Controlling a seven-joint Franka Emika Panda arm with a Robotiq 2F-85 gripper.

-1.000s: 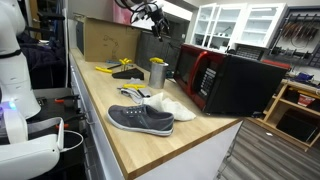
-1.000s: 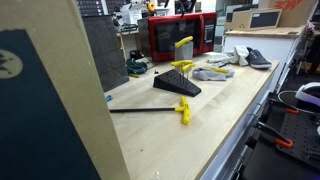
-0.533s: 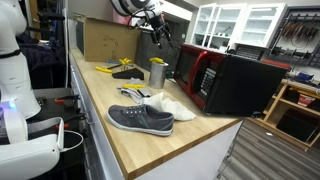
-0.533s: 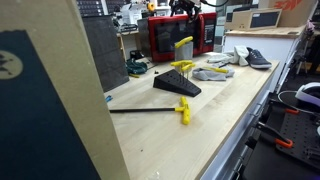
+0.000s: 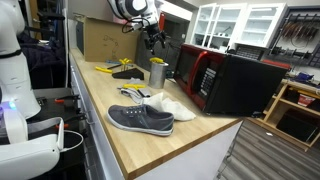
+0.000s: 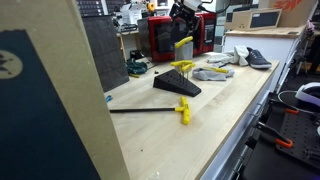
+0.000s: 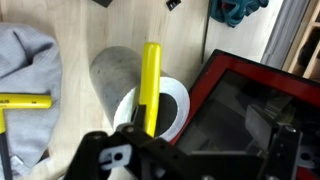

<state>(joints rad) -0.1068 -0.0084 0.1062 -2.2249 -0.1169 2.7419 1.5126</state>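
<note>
The yellow handle (image 7: 149, 85) is close to one finger of the robot's gripper, so the gripper should move over to center on it before it closes and lifts the handle (image 7: 148, 108) out of the cup.
A grey cup (image 5: 157, 73) stands on the wooden counter (image 5: 120, 135) next to the red and black microwave (image 5: 225, 82). A yellow handle (image 7: 150, 85) sticks up out of the cup (image 7: 150, 108). My gripper (image 5: 153, 37) hangs open a little above the cup, holding nothing. In the wrist view the gripper (image 7: 200, 126) spans the cup's rim and the microwave's red edge (image 7: 215, 90), and the yellow handle rises beside one dark finger (image 7: 137, 117). From the opposite side the gripper (image 6: 185, 13) shows over the yellow handle (image 6: 183, 45).
A grey shoe (image 5: 140, 120) and a pale cloth (image 5: 168, 105) lie toward the counter's front. Yellow and black tools (image 5: 122, 68) and a cardboard box (image 5: 105, 40) sit behind the cup. A black wedge (image 6: 176, 86) and a yellow T-handled hex key (image 6: 183, 110) lie farther along.
The gripper has come down from high above toward the cup and its yellow handle, staying open. Nothing on the counter has moved.
</note>
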